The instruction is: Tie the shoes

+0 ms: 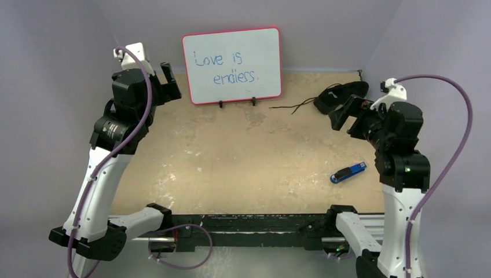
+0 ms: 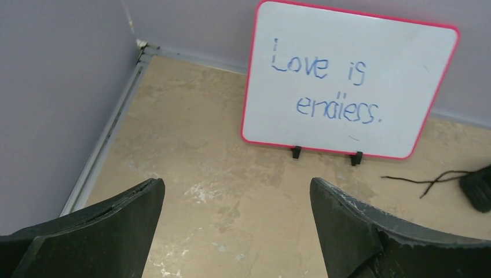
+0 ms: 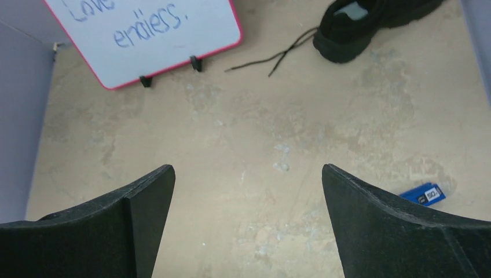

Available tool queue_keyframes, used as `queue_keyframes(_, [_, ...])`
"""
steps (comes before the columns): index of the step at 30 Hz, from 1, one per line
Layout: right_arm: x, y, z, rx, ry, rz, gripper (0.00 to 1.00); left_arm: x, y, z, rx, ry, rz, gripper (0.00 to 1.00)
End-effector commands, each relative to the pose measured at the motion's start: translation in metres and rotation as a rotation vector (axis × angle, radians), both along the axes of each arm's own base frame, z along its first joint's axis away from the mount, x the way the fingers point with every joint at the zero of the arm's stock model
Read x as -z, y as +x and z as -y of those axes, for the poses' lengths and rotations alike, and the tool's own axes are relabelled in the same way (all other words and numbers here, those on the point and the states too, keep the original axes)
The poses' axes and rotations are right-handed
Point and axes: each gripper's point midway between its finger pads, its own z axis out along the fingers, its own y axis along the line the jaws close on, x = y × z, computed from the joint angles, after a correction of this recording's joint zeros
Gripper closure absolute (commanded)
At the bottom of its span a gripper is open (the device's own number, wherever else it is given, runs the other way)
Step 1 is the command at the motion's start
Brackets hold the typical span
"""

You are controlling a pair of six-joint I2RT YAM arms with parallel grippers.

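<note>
The robot's open right gripper should carry on moving its fingers to the shoe collar's near rim [image 3: 368,26] until they close on it, because the shoe's opening [image 3: 351,10] faces up toward the gripper.
One all-black lace-up shoe [image 1: 341,92] lies at the far right of the table, partly hidden behind my right arm. Its thin black laces [image 1: 295,106] trail loose to the left over the table. In the right wrist view the shoe [image 3: 370,26] sits at the top with its pale grey inner sole showing, and the laces [image 3: 272,58] cross each other. In the left wrist view only the shoe's heel [image 2: 477,188] and the laces [image 2: 428,182] show at the right edge. My left gripper [image 2: 237,191] is open and empty, high at the far left. My right gripper [image 3: 249,174] is open and empty, raised near the shoe.
A whiteboard [image 1: 231,65] with a red rim, reading "Love is endless.", stands at the back centre on two black feet. A small blue-and-black stick-shaped gadget [image 1: 348,172] lies at the right front. Purple-grey walls close in the table's back and sides.
</note>
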Motion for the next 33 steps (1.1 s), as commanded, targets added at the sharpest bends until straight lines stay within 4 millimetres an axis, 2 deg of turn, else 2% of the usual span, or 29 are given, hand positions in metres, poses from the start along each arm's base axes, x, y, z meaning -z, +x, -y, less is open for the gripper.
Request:
queue_keyframes(1, [0.030, 0.015, 0.014, 0.087, -0.053, -0.089, 0.01, 0.013, 0.004, -0.021, -0.083, -0.114, -0.018, 0.04])
queue_keyframes(6, [0.076, 0.035, 0.013, 0.102, -0.067, -0.247, 0.01, 0.043, 0.017, -0.034, -0.134, -0.202, -0.091, 0.03])
queue_keyframes(11, [0.114, 0.068, 0.009, 0.110, -0.076, -0.377, 0.01, 0.064, 0.029, -0.031, -0.125, -0.241, -0.158, 0.03])
queue_keyframes(14, [0.137, 0.093, 0.012, 0.145, -0.066, -0.451, 0.01, 0.075, 0.035, -0.019, -0.094, -0.232, -0.196, 0.02])
queue_keyframes(18, [0.172, 0.118, 0.041, 0.295, 0.008, -0.586, 0.05, 0.080, 0.038, -0.010, -0.063, -0.225, -0.218, 0.01])
queue_keyframes(21, [0.185, 0.143, 0.063, 0.369, 0.080, -0.615, 0.09, 0.081, 0.038, -0.010, -0.057, -0.202, -0.221, 0.01])
queue_keyframes(27, [0.196, 0.202, 0.113, 0.542, 0.149, -0.614, 0.10, 0.078, 0.037, -0.007, -0.038, -0.167, -0.211, 0.01])
queue_keyframes(30, [0.193, 0.232, 0.139, 0.655, 0.176, -0.585, 0.10, 0.075, 0.033, -0.007, -0.039, -0.127, -0.199, 0.01])
queue_keyframes(33, [0.190, 0.261, 0.155, 0.705, 0.186, -0.527, 0.12, 0.073, 0.027, -0.008, -0.042, -0.079, -0.186, 0.01])
